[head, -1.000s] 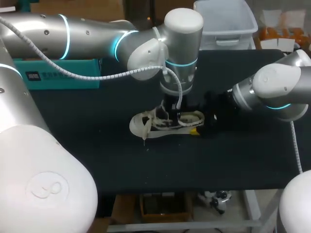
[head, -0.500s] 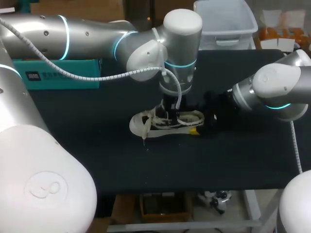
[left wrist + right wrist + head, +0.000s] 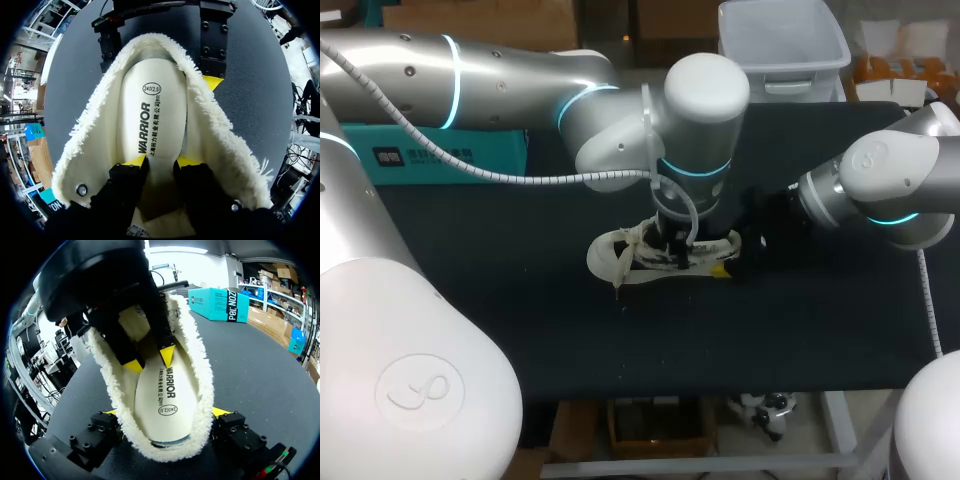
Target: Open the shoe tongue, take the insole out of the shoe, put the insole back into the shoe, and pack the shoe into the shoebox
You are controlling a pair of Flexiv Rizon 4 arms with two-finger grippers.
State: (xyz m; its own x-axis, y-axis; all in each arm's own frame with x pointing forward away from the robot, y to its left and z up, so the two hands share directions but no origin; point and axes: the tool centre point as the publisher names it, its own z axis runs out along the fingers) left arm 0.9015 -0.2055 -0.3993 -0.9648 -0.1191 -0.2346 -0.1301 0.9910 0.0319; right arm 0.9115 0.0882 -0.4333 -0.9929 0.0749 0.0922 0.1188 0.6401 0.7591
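Observation:
I expect the insole to come free in one piece when I lift it, because a thin gap (image 3: 185, 136) shows between the insole's edge (image 3: 150, 112) and the fleece lining.
A cream shoe (image 3: 620, 258) with fleece lining lies on its sole at the middle of the black table, toe to the left. My left gripper (image 3: 670, 245) stands down inside the shoe's mouth. In the left wrist view its fingers are a little apart and open (image 3: 161, 161), both yellow tips resting on the white printed insole (image 3: 155, 100), which lies flat in the shoe (image 3: 220, 135). My right gripper (image 3: 165, 412) holds the heel from behind, one finger on each side of the shoe (image 3: 200, 390). The insole (image 3: 160, 405) and the left gripper (image 3: 150, 361) also show in the right wrist view.
A teal box (image 3: 450, 155) stands at the table's back left, also seen ahead of the shoe's toe as the teal box (image 3: 220, 302). Bare black table (image 3: 620, 340) stretches in front of the shoe and to its left.
My left arm's wrist has come lower and a little toward the front over the shoe. The shoe and my right arm have kept still.

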